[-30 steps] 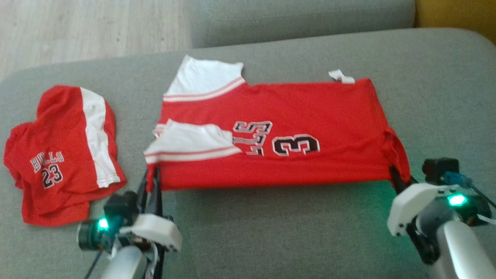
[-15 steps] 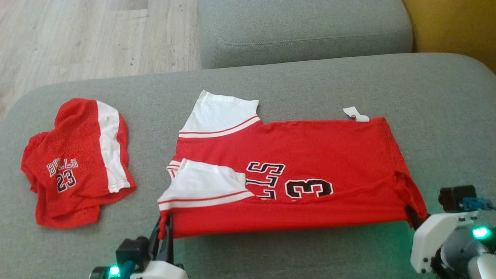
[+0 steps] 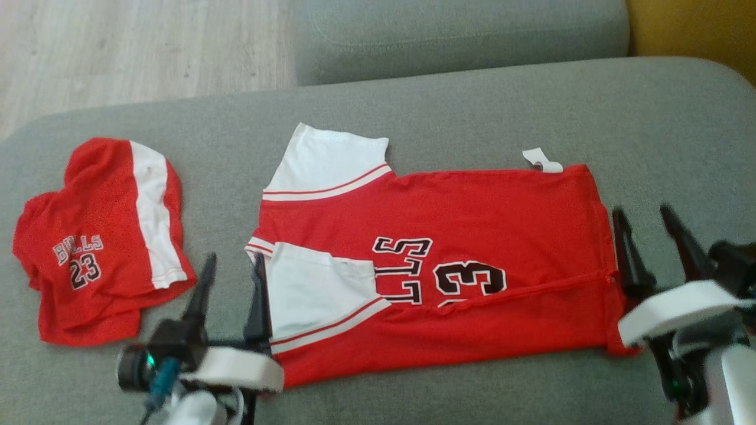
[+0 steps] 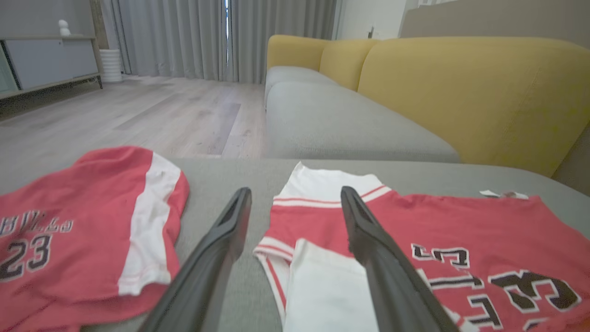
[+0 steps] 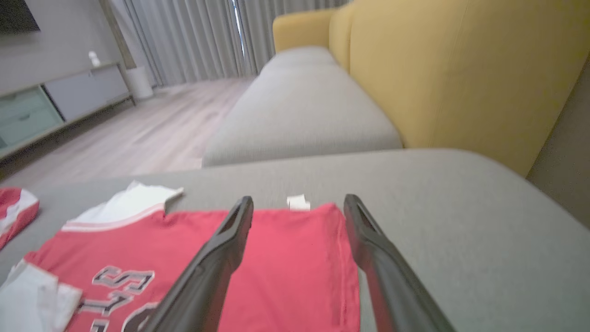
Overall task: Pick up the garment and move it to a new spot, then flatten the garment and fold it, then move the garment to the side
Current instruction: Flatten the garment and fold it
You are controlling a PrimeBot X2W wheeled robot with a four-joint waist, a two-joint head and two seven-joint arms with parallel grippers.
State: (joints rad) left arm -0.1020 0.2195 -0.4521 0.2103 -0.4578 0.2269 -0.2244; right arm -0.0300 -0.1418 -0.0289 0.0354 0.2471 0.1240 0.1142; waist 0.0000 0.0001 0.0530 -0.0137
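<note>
I see the far white sleeve [image 3: 333, 159] sticking out past the garment's red body [image 3: 391, 170]. The sleeve will go past the garment's near edge when I fold the garment's far side over.
A red jersey [image 3: 472, 236] with white sleeves and black lettering lies folded lengthwise on the grey sofa seat [image 3: 413, 112], its near edge lapped over the number. My left gripper [image 3: 233, 265] stands open at the jersey's left end, one finger beside the near white sleeve [image 3: 313, 289]. My right gripper [image 3: 644, 215] stands open at the jersey's right edge, holding nothing. The left wrist view has the jersey [image 4: 461, 240] right of the open left gripper [image 4: 295, 196]. In the right wrist view the open right gripper [image 5: 299, 205] straddles the jersey's [image 5: 276, 267] right hem.
Crumpled red shorts [image 3: 100, 236] marked "BULLS 23" lie at the seat's left end, also seen as shorts [image 4: 78, 240] in the left wrist view. A second grey cushion [image 3: 460, 35] lies beyond, a yellow backrest [image 5: 461, 69] to the right, wooden floor [image 3: 118, 47] far left.
Both grippers have opened and let go of the jersey's near edge, which now lies folded over on the seat. The head camera has shifted between frames.
</note>
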